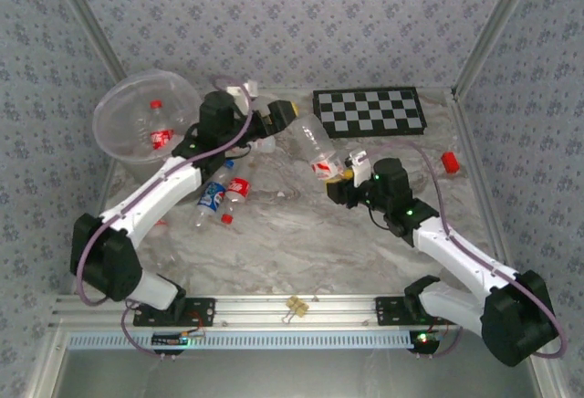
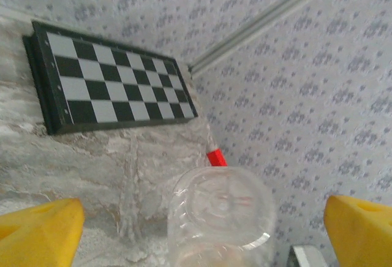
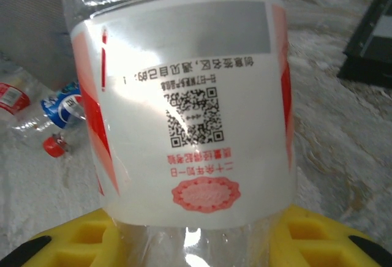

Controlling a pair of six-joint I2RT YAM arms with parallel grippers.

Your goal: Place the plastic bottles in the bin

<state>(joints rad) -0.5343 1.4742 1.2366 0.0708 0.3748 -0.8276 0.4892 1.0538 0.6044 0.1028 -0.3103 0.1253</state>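
The bottle is in my right gripper, far from the bin point(image 1: 146, 129), so next my left gripper grabs the bottle's clear base point(image 1: 307, 130) and moves the bottle over the bin.
My right gripper point(image 1: 345, 177) point(image 3: 196, 242) is shut on a clear plastic bottle point(image 1: 315, 142) point(image 3: 184, 108) with a white and red label, held just below the label. The bottle's clear base point(image 2: 220, 212) lies between the wide-apart yellow fingers point(image 2: 40, 230) of my left gripper point(image 1: 278, 115) point(image 2: 202, 230), which is open and not touching it. The bin point(image 1: 119, 110) stands at the back left with a red-labelled bottle point(image 1: 160, 135) inside. A blue-labelled bottle point(image 1: 213, 199) point(image 3: 64, 108) and a red-labelled bottle point(image 1: 235, 188) point(image 3: 12, 95) lie on the table left of centre.
A black-and-white checkerboard point(image 1: 370, 110) point(image 2: 110, 80) lies at the back right. A small red piece point(image 1: 449, 162) point(image 2: 215, 157) sits near the right wall. A red cap point(image 1: 226, 218) point(image 3: 54, 146) is on the neck of the red-labelled one of the two bottles on the table. Patterned walls close in three sides.
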